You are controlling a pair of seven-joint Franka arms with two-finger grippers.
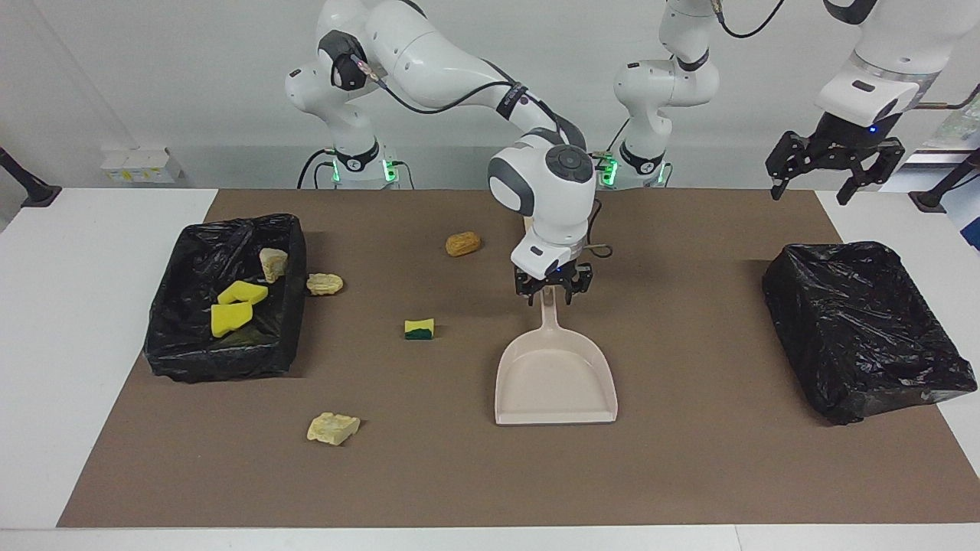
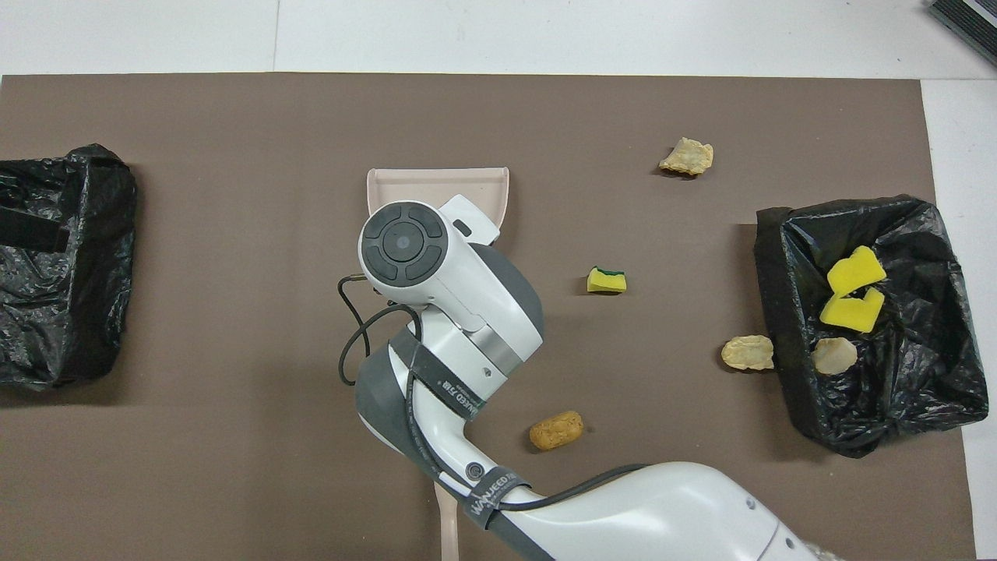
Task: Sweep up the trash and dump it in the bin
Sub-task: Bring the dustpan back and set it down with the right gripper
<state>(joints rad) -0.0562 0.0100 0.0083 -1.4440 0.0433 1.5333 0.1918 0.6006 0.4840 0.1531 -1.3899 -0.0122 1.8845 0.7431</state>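
Note:
A beige handle (image 2: 449,528) goes in under my right arm toward the dustpan, so I expect the brush's head (image 2: 445,435) to be hidden under that arm.
A beige dustpan (image 1: 555,383) (image 2: 436,183) lies flat mid-table. My right gripper (image 1: 550,298) is low at its handle's end, open, with a finger on each side. My left gripper (image 1: 834,164) waits open and empty, high over the left arm's end. On the mat lie a brown roll (image 1: 463,243) (image 2: 556,430), a yellow-and-green sponge (image 1: 419,328) (image 2: 606,280), a pale chunk (image 1: 333,428) (image 2: 686,157) and a pale flat chip (image 1: 325,284) (image 2: 748,352) beside the black-lined bin (image 1: 222,363) (image 2: 787,389). The bin holds two yellow sponge pieces (image 1: 230,317) (image 2: 851,310) and a pale chunk (image 1: 273,263) (image 2: 834,355).
A second black-lined bin (image 1: 865,329) (image 2: 62,265) stands at the left arm's end. A beige handle (image 2: 449,522) shows under the right arm near the robots; what it belongs to is hidden. The brush's bristles are out of view.

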